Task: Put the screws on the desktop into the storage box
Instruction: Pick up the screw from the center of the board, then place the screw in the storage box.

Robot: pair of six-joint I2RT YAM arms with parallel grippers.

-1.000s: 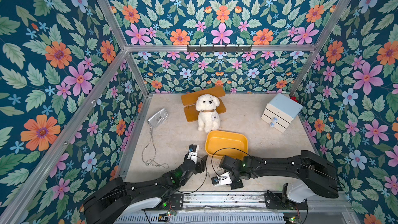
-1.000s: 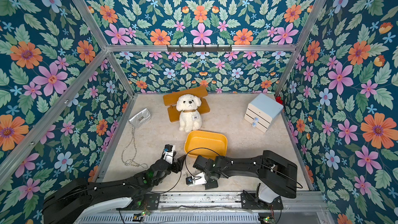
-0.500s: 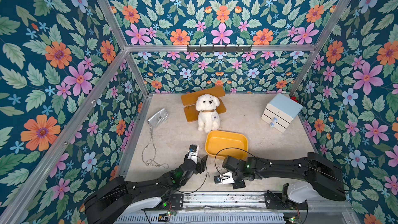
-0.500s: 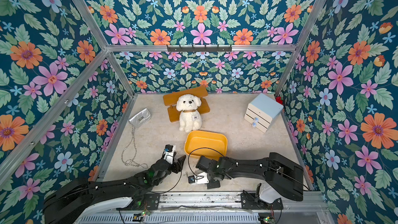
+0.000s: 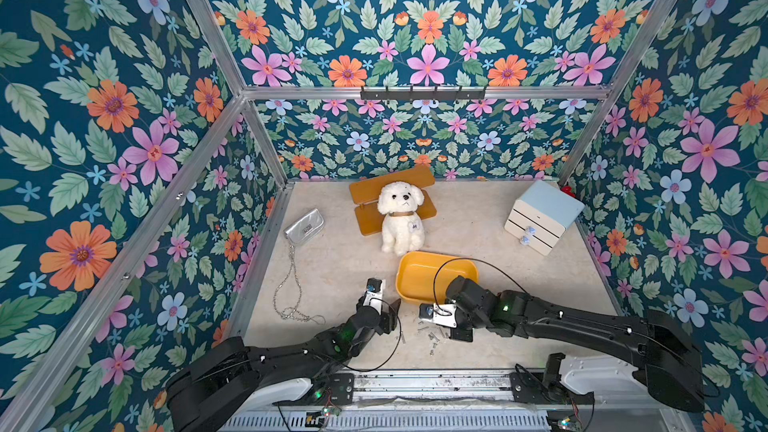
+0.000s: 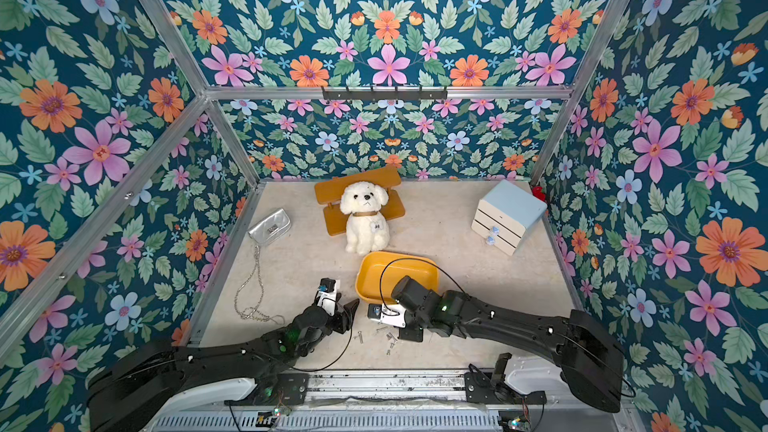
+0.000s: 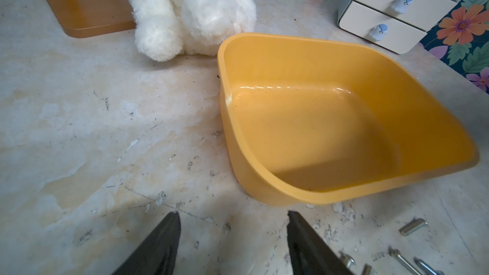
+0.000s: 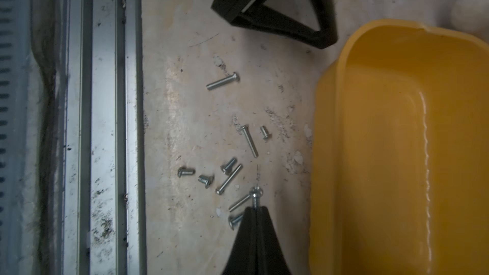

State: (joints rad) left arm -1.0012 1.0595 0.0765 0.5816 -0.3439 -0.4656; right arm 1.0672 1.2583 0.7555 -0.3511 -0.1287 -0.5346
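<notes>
The robot's right gripper grips the screw's body (image 8: pixel 255 202) and the storage box stands open, so it should keep carrying the screw until it hangs over the storage box's bottom (image 5: pixel 418 273).
The yellow-orange storage box (image 5: pixel 417 280) (image 6: pixel 374 280) stands mid-desktop (image 5: pixel 332 268), and its inside looks bare in the left wrist view (image 7: pixel 317 128). Several small silver screws (image 5: pixel 432 336) (image 6: pixel 388 336) (image 8: pixel 229 178) lie between the box and the front rail. My right gripper (image 5: pixel 441 328) (image 8: pixel 256 208) hangs just above them, shut on one screw (image 8: pixel 255 197) whose head sticks out past the tips; the box wall (image 8: pixel 397 154) is close beside it. My left gripper (image 5: pixel 388 313) (image 7: pixel 232 214) is open over bare desktop near the box's corner, with nothing between its fingers.
A white plush dog (image 5: pixel 401 218) sits behind the box against an orange wooden stand (image 5: pixel 374 189). A silver purse (image 5: pixel 304 224) with a chain (image 5: pixel 286 284) lies at the left. A white drawer cabinet (image 5: pixel 540 218) stands at the back right. An aluminium rail (image 5: pixel 415 380) bounds the front.
My right gripper has moved from the screw pile towards the storage box, staying shut. My left gripper's jaws have narrowed slightly; that arm has barely moved.
</notes>
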